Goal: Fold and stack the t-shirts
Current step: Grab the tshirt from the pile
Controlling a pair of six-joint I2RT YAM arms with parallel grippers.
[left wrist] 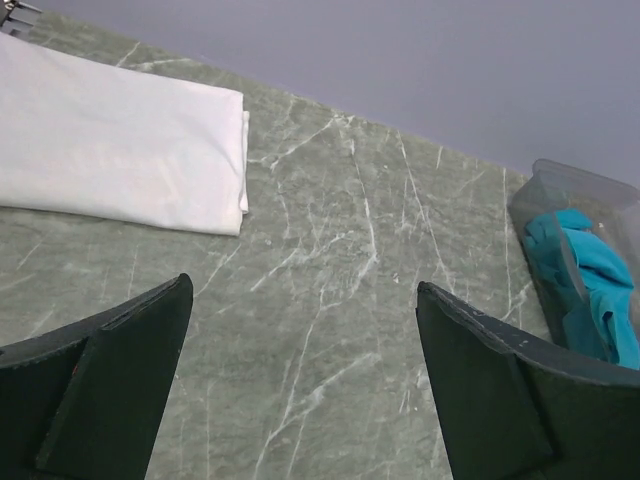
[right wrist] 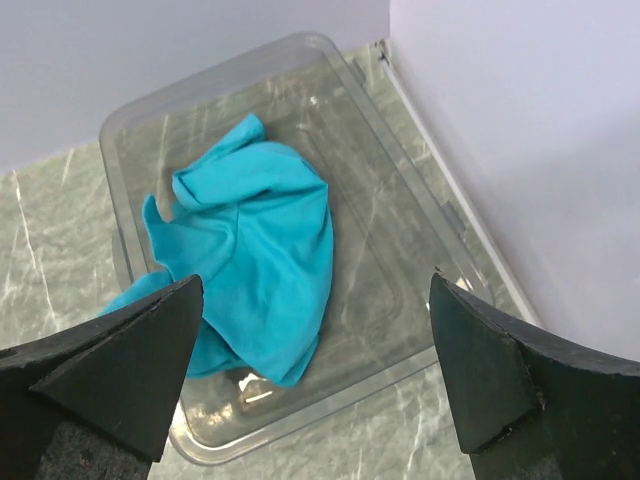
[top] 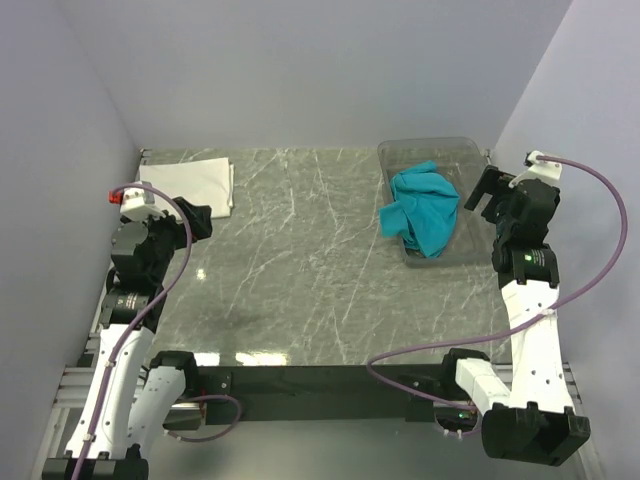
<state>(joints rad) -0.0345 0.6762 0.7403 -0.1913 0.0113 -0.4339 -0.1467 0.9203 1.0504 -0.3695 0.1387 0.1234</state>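
Observation:
The heaped teal-blue t-shirt (right wrist: 258,250) has a clear way to it from my right gripper's open fingers, which should keep going in and down until they straddle the cloth (top: 428,216).
The white t-shirt (top: 192,183) lies folded flat at the table's far left corner; it also shows in the left wrist view (left wrist: 115,150). The teal-blue t-shirt (top: 422,208) lies crumpled in the clear plastic bin (top: 450,152) at the far right, part of it draped over the bin's left wall; it shows in the right wrist view (right wrist: 250,250) too. My left gripper (left wrist: 305,390) is open and empty, above the table just right of the white shirt. My right gripper (right wrist: 315,385) is open and empty, above the bin's right side.
The clear bin (right wrist: 420,250) sits against the right wall in the far right corner. Grey walls close the table on the left, back and right. The marble tabletop (top: 300,270) lies between shirt and bin. A purple cable (top: 600,250) loops off the right arm.

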